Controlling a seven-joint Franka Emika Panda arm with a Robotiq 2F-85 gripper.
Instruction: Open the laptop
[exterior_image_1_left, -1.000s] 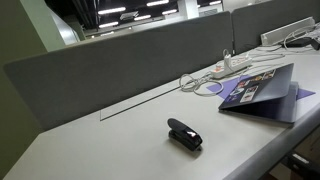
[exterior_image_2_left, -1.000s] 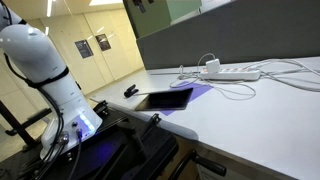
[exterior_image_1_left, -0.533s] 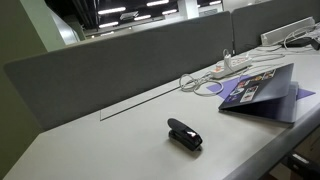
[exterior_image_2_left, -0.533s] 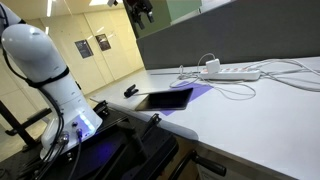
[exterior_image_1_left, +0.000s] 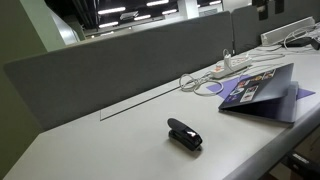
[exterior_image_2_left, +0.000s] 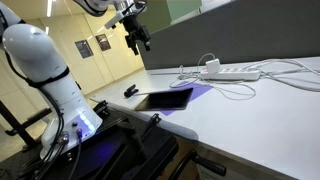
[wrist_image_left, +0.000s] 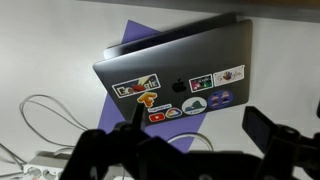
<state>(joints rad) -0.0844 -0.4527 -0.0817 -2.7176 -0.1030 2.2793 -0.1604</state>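
Note:
I keep moving my gripper down toward the gap below the lid's raised edge and close it there, because that edge stands clear of the laptop's base.
The laptop is a thin dark grey one, lying partly open on the white desk, and it shows in both exterior views. In the wrist view the lid faces up with several coloured stickers. A flat purple sheet lies under it. My gripper hangs in the air well above the laptop and touches nothing. In the wrist view its two dark fingers stand wide apart and hold nothing. Its tip also shows at the top edge of an exterior view.
A small black stapler-like object lies on the desk, apart from the laptop. A white power strip with looping cables sits behind the laptop. A grey divider wall runs along the back of the desk.
My gripper has come down and sideways from the top edge of the view to a place above the laptop. The laptop and the stapler-like object have not moved.

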